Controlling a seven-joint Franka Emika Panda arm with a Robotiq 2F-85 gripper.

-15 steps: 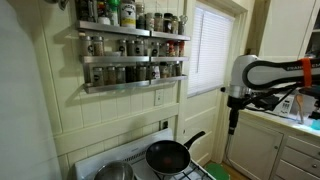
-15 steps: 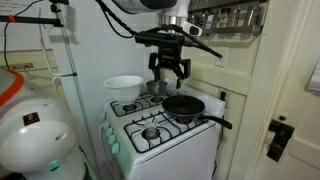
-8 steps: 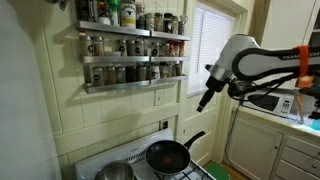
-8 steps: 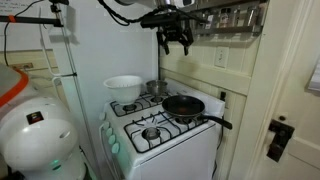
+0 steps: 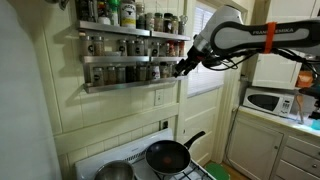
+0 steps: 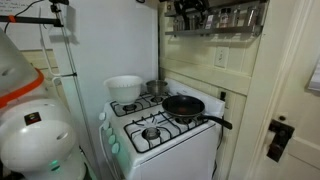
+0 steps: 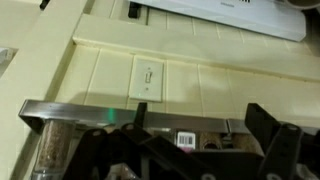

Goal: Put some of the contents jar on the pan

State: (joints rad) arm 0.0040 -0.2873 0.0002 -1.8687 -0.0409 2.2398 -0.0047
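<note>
The rack (image 5: 158, 80) is in front of my gripper's open fingers and the way up is clear, so I should keep going up toward the middle shelf (image 5: 165, 50) until the fingers are on both sides of a jar.
The black frying pan (image 5: 168, 155) sits on the stove, empty, and also shows in the other exterior view (image 6: 183, 104). Spice jars (image 5: 130, 72) stand in rows on a steel wall rack above it. My gripper (image 5: 183, 68) is raised to the right end of the rack's lower shelf, and it is at the top edge in an exterior view (image 6: 190, 8). In the wrist view my gripper (image 7: 200, 138) is open, with the jaws wide apart. A jar with a barcode label (image 7: 185, 140) stands on the shelf between and behind them. Nothing is held.
A shiny steel pot (image 5: 115, 172) stands left of the pan. A white bowl (image 6: 124, 86) sits on a front burner. A window (image 5: 210, 50) is right of the rack, and a microwave (image 5: 265, 100) sits on the counter. A wall switch plate (image 7: 147, 77) is near the rack.
My arm has swung up and left from beside the window to the right end of the spice rack. The pan and pot have not moved.
</note>
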